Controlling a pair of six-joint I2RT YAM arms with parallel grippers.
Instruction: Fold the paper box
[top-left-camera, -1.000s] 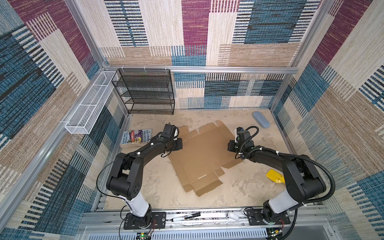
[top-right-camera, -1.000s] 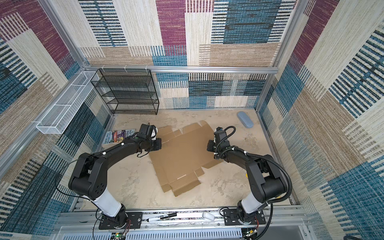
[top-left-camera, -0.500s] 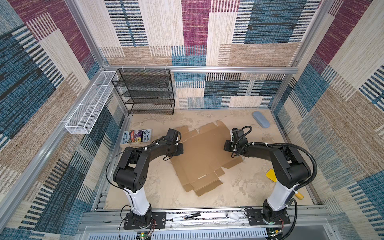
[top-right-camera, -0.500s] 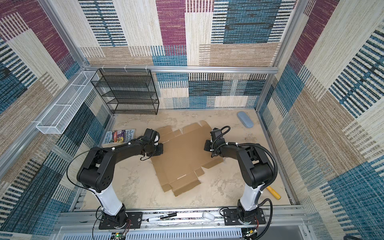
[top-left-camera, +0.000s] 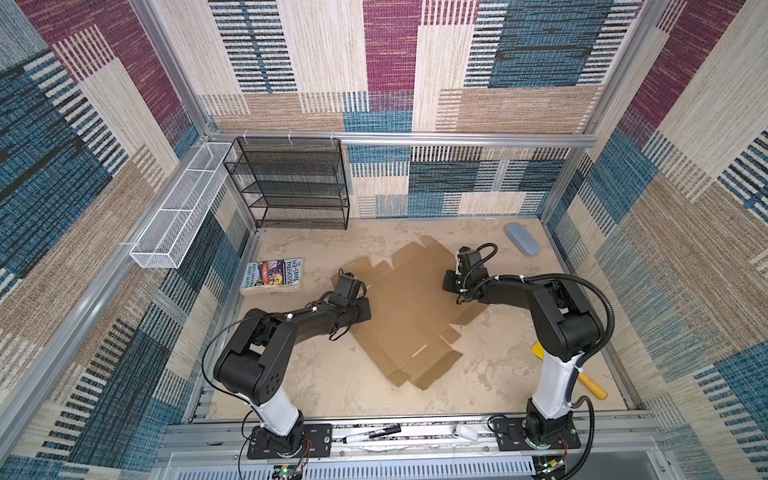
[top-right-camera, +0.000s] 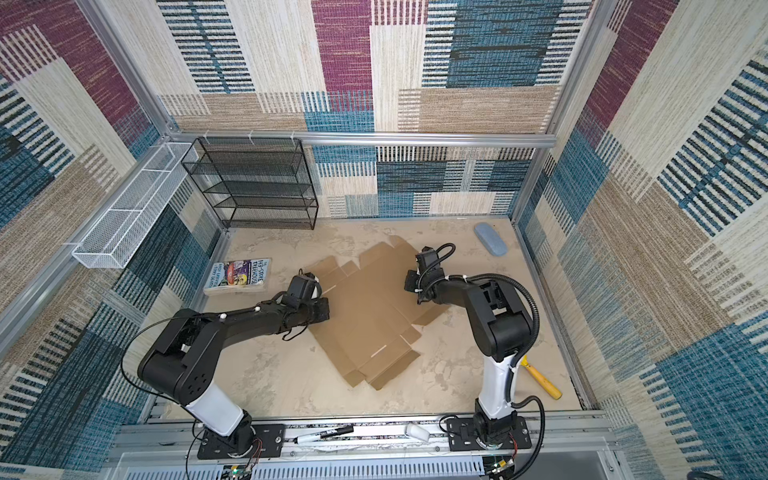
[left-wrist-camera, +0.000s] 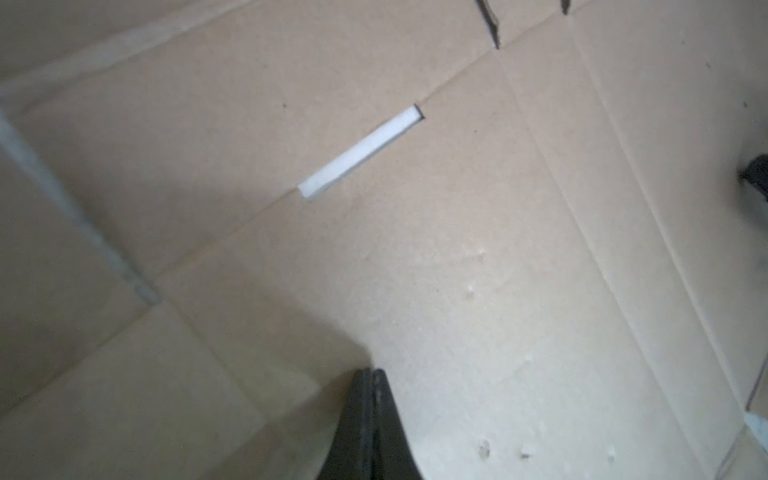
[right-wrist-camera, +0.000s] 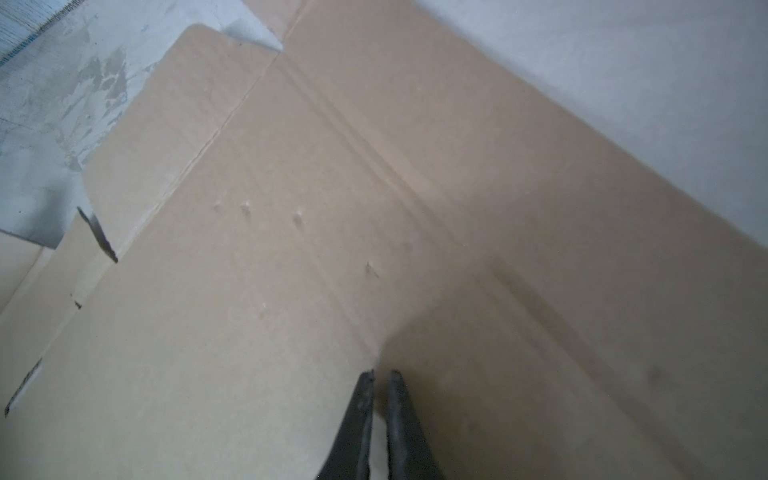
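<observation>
I should drag the cardboard (top-left-camera: 369, 321) toward the front under my left gripper's fingers to turn the sheet before folding, since the paper box (top-left-camera: 410, 310) lies slanted across my grippers.
The paper box (top-left-camera: 409, 316) (top-right-camera: 365, 320) is a flat brown die-cut cardboard sheet lying unfolded in the middle of the table. My left gripper (top-left-camera: 365, 309) (top-right-camera: 326, 309) rests low at the sheet's left edge. In the left wrist view it (left-wrist-camera: 371, 372) is shut with nothing between the fingers, its tips on the cardboard (left-wrist-camera: 457, 208) near a white slot. My right gripper (top-left-camera: 449, 286) (top-right-camera: 408, 282) sits over the sheet's right part. In the right wrist view it (right-wrist-camera: 381, 374) shows a thin gap, holds nothing and points down at the cardboard (right-wrist-camera: 291, 249).
A colourful book (top-left-camera: 274, 274) lies left of the sheet. A black wire shelf (top-left-camera: 291, 183) stands at the back left, with a white wire basket (top-left-camera: 183, 208) on the left wall. A blue case (top-left-camera: 523, 240) lies back right and a yellow-handled tool (top-left-camera: 590, 384) front right.
The left gripper slid a little toward the front and right along the sheet's edge. The right gripper moved slightly left over the sheet, its fingers parted a little. The sheet stayed flat.
</observation>
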